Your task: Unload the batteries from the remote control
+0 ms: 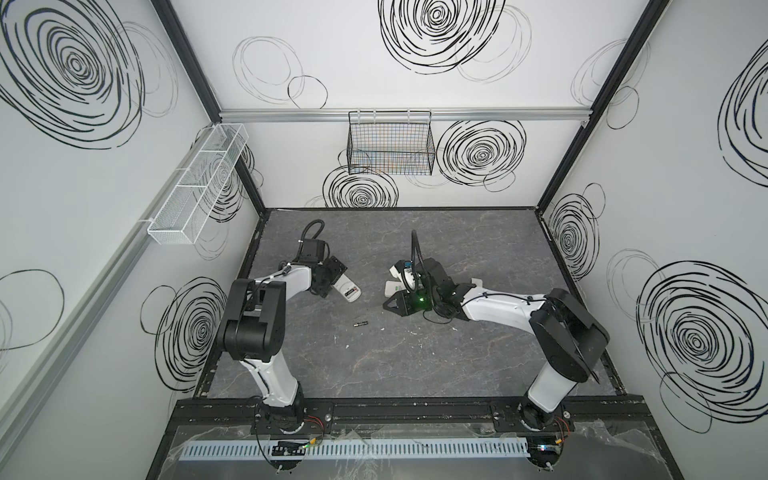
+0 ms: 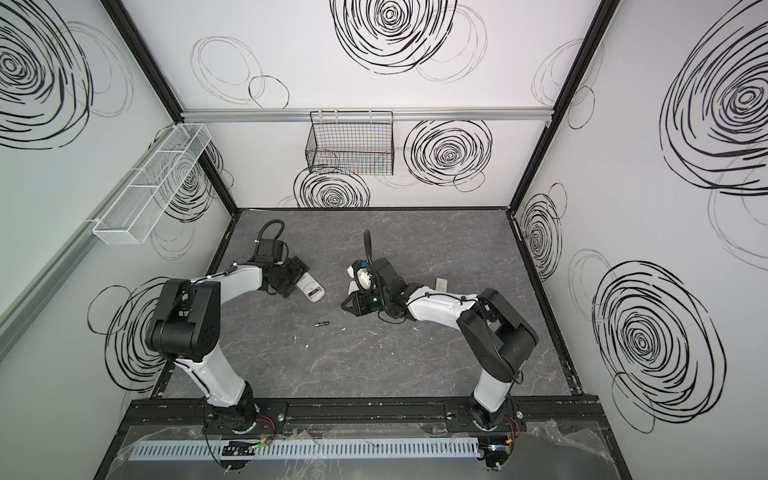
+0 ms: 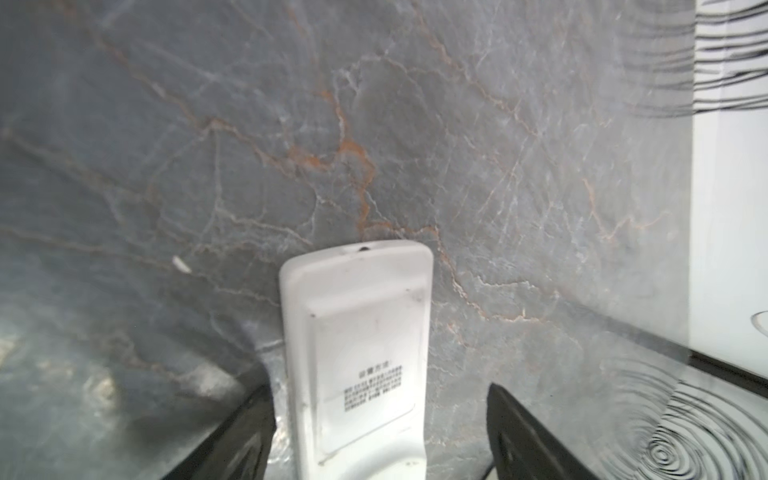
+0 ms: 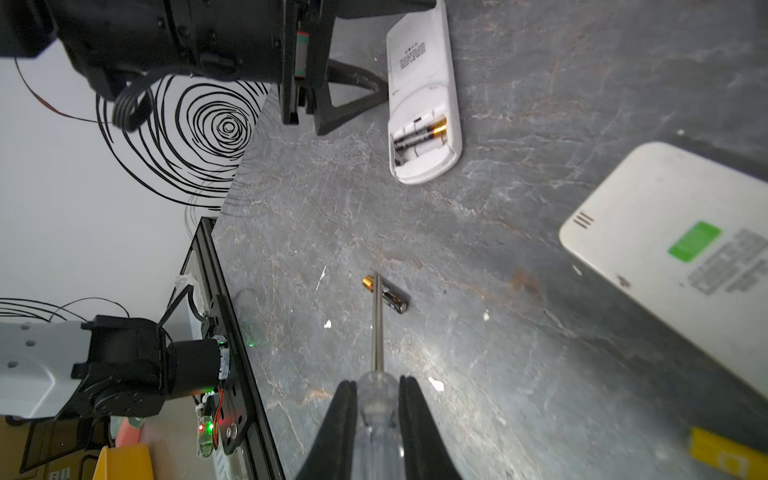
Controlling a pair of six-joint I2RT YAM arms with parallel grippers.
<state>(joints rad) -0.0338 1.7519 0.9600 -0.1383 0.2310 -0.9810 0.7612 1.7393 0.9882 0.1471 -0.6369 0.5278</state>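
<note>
Next, my right gripper's screwdriver will push the remote's bay end outward until the bay points at my right gripper, because the remote is slanted with its battery bay (image 1: 351, 293) pointing past that gripper.
A white remote control (image 1: 348, 289) (image 2: 313, 291) lies back-up on the grey table with its battery bay uncovered. One black battery with a brassy end (image 4: 420, 134) sits in the bay beside a bare slot. A second black battery (image 1: 360, 323) (image 2: 322, 323) (image 4: 386, 293) lies loose on the table. My left gripper (image 3: 379, 386) (image 1: 332, 282) is open astride the remote's (image 3: 357, 332) other end, with a gap at one finger. My right gripper (image 4: 377, 382) (image 1: 390, 304) is shut on a clear-handled screwdriver (image 4: 377, 411), whose shaft points at the loose battery.
Another white remote with a green sticker (image 4: 681, 257) (image 1: 393, 287) lies by the right gripper. A small white cover (image 1: 476, 284) (image 2: 441, 284) rests behind the right arm. Something yellow (image 4: 727, 457) shows at the right wrist view's edge. A wire basket (image 1: 390, 145) hangs on the back wall.
</note>
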